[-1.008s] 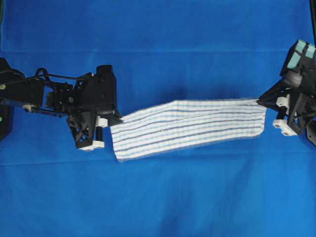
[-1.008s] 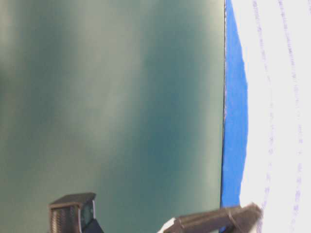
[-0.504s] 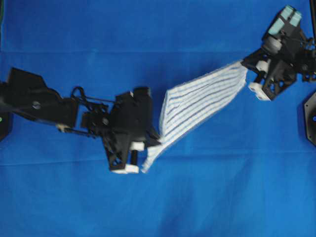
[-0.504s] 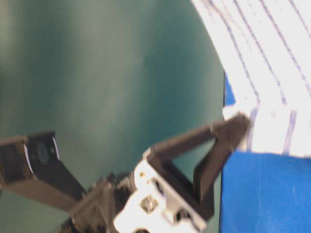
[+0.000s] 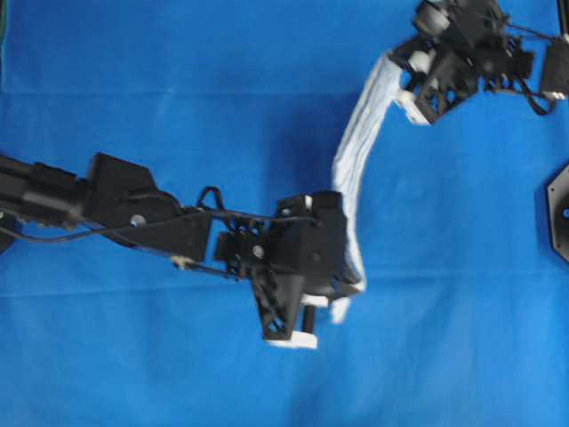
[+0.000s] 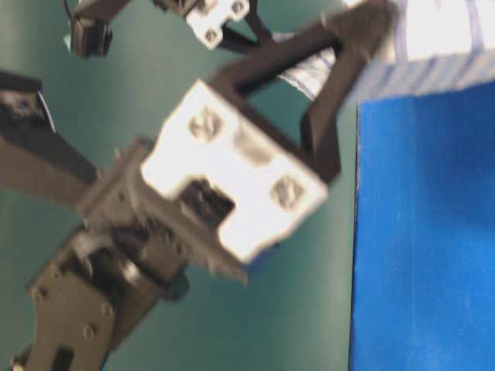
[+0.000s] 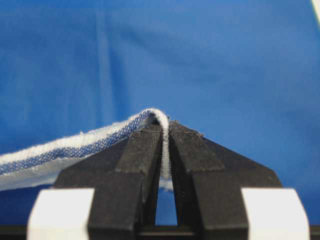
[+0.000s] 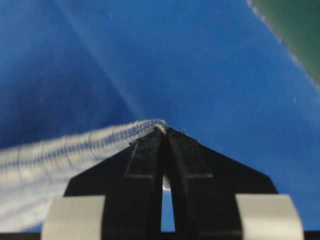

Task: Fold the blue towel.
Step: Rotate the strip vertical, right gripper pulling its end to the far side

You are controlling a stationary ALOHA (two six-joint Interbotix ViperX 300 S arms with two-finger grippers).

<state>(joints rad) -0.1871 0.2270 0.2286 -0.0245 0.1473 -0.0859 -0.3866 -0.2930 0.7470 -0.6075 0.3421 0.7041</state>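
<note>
My right gripper and my left gripper are holding the blue-striped white towel [image 5: 359, 147], which hangs as a narrow piece. They should move down and lay it flat over the table covering [image 5: 298, 147] first.
The towel [image 5: 354, 169], white with thin blue stripes, hangs in the air as a narrow band stretched between both grippers. My left gripper [image 5: 351, 289] is shut on its near end, low and right of centre in the overhead view. In the left wrist view the cloth edge [image 7: 164, 145] is pinched between the black fingers [image 7: 142, 150]. My right gripper [image 5: 396, 62] is shut on the far end at the top right. The right wrist view shows the towel [image 8: 75, 145] trailing left from the closed tips [image 8: 165, 131]. At table level the towel [image 6: 433, 39] shows at the top right.
The plain blue table covering [image 5: 133, 356] spreads under everything, with a crease line across the back. A black arm base [image 5: 558, 222] sits at the right edge. In the table-level view the left arm's wrist fills the foreground.
The towel has swung from lying across the table to running front to back. My left gripper moved right and toward the front; my right gripper moved left and to the back. Both kept their grip.
</note>
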